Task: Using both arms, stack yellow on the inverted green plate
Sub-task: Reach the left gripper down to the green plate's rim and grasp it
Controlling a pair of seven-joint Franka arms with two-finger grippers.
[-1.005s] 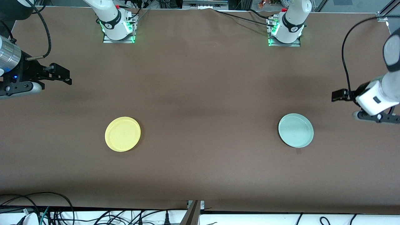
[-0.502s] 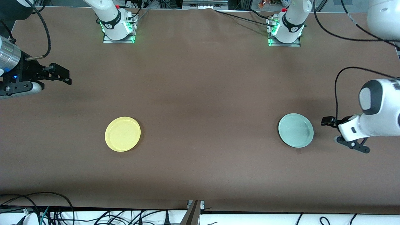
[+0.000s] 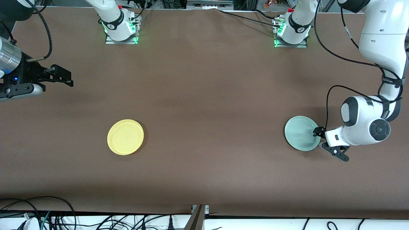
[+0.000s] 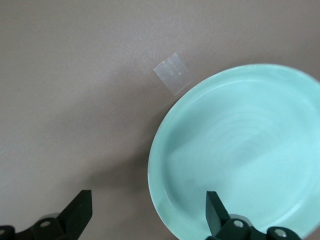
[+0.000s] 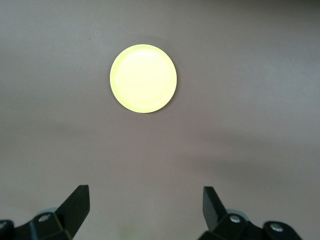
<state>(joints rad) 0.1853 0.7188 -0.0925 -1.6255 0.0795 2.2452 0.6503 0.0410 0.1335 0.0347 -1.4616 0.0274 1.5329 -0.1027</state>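
Note:
I expect the green plate (image 3: pixel 302 133) to come free and leave the clear tape (image 4: pixel 173 74) behind when I lift it, as the tape lies fully outside the plate's rim.
The pale green plate (image 3: pixel 300 132) (image 4: pixel 240 150) lies hollow side up toward the left arm's end of the table. My left gripper (image 3: pixel 319 136) (image 4: pixel 149 210) is low at its rim and open. One finger is over the plate's inside and the other over bare table, so the rim lies between the jaws without being gripped. The yellow plate (image 3: pixel 125 137) (image 5: pixel 143 78) lies rim up toward the right arm's end. My right gripper (image 3: pixel 65 76) (image 5: pixel 145 207) waits open and empty over the table's end, well apart from the yellow plate.
A small piece of clear tape (image 3: pixel 305 155) (image 4: pixel 172 74) sticks to the brown cloth just beside the green plate, nearer the front camera. Both arm bases (image 3: pixel 121 27) stand along the table's back edge. Cables (image 3: pixel 64 220) hang below the front edge.
My left arm has swung in from the table's end and come down to the green plate's rim. The right arm and both plates have not moved.

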